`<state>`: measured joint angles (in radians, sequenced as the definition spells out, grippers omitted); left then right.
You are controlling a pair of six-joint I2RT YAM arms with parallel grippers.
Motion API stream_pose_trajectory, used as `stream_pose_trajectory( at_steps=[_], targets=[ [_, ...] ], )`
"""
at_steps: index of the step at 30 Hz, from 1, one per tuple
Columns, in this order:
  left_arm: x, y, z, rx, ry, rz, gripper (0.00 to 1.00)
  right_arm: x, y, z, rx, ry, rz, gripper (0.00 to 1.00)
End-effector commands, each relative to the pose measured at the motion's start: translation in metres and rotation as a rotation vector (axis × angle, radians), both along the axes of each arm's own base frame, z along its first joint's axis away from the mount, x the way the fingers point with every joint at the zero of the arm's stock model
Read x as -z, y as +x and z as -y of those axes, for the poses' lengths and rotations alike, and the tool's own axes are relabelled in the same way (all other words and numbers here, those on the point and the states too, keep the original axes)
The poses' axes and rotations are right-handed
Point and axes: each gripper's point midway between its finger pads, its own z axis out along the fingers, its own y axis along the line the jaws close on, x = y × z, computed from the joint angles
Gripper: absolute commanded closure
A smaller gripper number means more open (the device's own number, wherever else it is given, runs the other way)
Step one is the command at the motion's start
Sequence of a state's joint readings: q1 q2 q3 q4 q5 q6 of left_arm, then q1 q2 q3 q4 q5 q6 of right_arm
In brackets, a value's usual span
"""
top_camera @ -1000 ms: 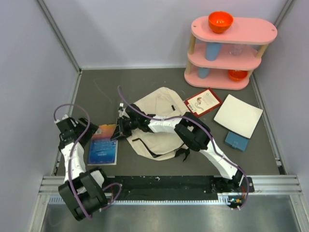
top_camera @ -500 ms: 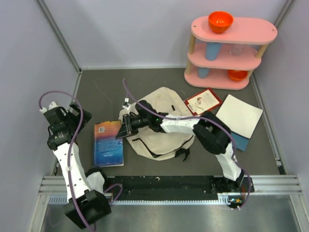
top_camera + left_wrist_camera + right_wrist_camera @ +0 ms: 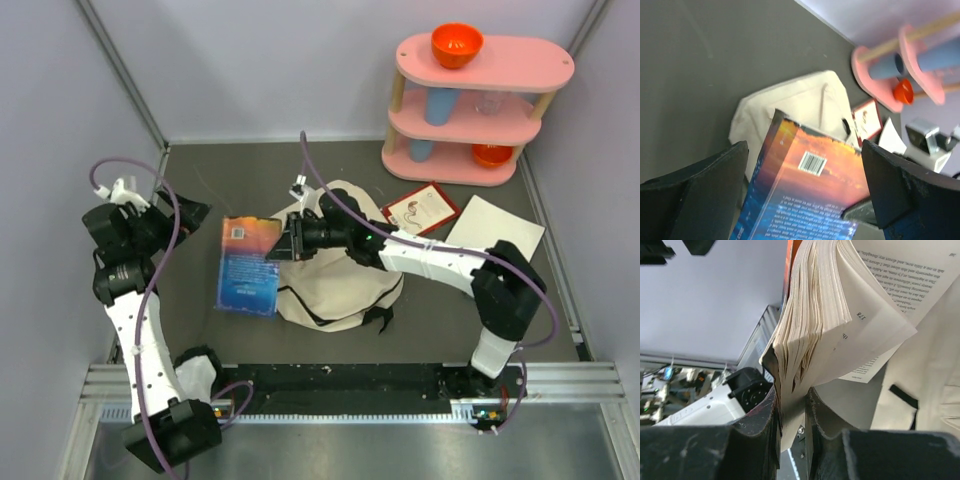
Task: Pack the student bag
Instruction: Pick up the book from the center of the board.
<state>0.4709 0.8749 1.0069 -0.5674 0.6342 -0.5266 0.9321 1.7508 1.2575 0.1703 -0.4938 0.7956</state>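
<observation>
Next, my left gripper takes the spine side of the book before my right gripper opens for a new grip, because my right gripper is pinching the book by its splayed pages.
The beige student bag lies flat in the middle of the table, black straps at its near edge. My right gripper is shut on the page edge of a paperback book with an orange and blue cover, holding it tilted in the air at the bag's left edge. In the right wrist view the pads pinch the pages, with bag fabric behind. My left gripper is open and empty, raised at the far left. Its view looks down on the book and the bag.
A pink three-tier shelf with an orange bowl on top stands at the back right. A red-edged card, a white square plate and a small blue object lie to the right of the bag.
My right gripper has lifted the book off the table and carried it right and away, up to the bag's left edge. My left arm has risen and moved toward the back.
</observation>
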Motion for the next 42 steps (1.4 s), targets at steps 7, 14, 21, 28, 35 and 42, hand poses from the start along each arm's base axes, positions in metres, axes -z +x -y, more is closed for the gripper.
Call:
stream_pose_trajectory(
  at_steps=[7,14,21,28,35,42],
  targets=[
    [-0.008,-0.004,0.091,0.524,0.052,0.244,0.01,-0.13,0.019,0.053,0.185,0.183,0.313,1.0],
    [-0.03,-0.007,0.126,0.629,0.042,0.327,0.01,-0.165,0.009,0.099,0.227,0.204,0.405,1.0],
    [-0.04,-0.008,0.133,0.674,0.027,0.358,0.01,-0.173,-0.012,0.129,0.175,0.22,0.414,1.0],
    [-0.027,-0.023,0.16,0.843,-0.028,0.359,0.01,-0.153,-0.015,0.15,0.212,0.132,0.427,1.0],
    [-0.024,-0.022,0.17,0.858,-0.051,0.366,0.01,-0.14,-0.009,0.162,0.224,0.022,0.433,1.0],
    [0.02,-0.023,0.176,0.83,-0.1,0.242,0.01,-0.094,0.005,0.132,0.137,-0.012,0.354,1.0]
  ],
)
